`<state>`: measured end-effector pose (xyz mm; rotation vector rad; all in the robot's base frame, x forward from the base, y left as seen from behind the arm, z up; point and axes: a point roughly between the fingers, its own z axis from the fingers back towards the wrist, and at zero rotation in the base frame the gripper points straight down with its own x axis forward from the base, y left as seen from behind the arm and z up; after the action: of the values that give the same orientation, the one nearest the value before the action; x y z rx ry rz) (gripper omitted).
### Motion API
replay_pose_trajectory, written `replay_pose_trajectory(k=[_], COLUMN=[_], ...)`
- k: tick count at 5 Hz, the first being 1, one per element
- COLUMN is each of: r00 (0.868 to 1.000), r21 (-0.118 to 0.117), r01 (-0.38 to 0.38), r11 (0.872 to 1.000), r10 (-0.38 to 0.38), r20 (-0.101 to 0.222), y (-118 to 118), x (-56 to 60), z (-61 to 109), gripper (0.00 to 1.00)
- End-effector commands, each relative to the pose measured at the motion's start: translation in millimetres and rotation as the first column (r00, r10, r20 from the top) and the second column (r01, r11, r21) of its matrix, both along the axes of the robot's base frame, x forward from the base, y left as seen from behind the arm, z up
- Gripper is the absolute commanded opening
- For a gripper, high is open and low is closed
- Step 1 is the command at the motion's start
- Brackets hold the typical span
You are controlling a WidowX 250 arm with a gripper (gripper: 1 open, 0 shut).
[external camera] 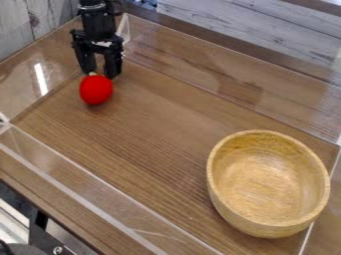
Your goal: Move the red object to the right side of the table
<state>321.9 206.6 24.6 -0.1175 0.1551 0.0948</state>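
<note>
The fingers of the robot's gripper are behind the red object, with its round body (95,79) outside their grip. The gripper should move back open, then bring the fingers to the red object and around its middle (96,91).
The red object (95,91) is a small round red toy lying on the brown wood-grain table (160,129) at the far left. My black gripper (99,70) hangs just behind and above it, pointing down. Its two fingers stand apart with nothing between them. The fingertips end close to the toy's top edge; I cannot tell whether they touch it.
A round light wooden bowl (268,181) stands at the near right. Low clear acrylic walls (80,174) run along the table's edges. Pale wooden planks lie beyond the far wall.
</note>
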Motion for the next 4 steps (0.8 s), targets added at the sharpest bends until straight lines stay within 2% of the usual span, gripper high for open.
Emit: replay_pose_trajectory(k=[1,2,3,4], r00=[0.999,0.999,0.994,0.987], r21=[0.038,0.033,0.014,-0.026], r01=[-0.002,-0.035,-0.094,-0.123], r11=[0.999,0.999,0.996,0.992], r10=[0.001,0.034,0.093,0.125], r20=[0.035,0.034,0.051,0.097], y=[7.9,1.1,-6.9,-23.6], x=[5.4,4.5,3.4,5.3], z=[23.0,15.8,26.5,54.7], gripper=[1.00,0.00,0.00,0.00])
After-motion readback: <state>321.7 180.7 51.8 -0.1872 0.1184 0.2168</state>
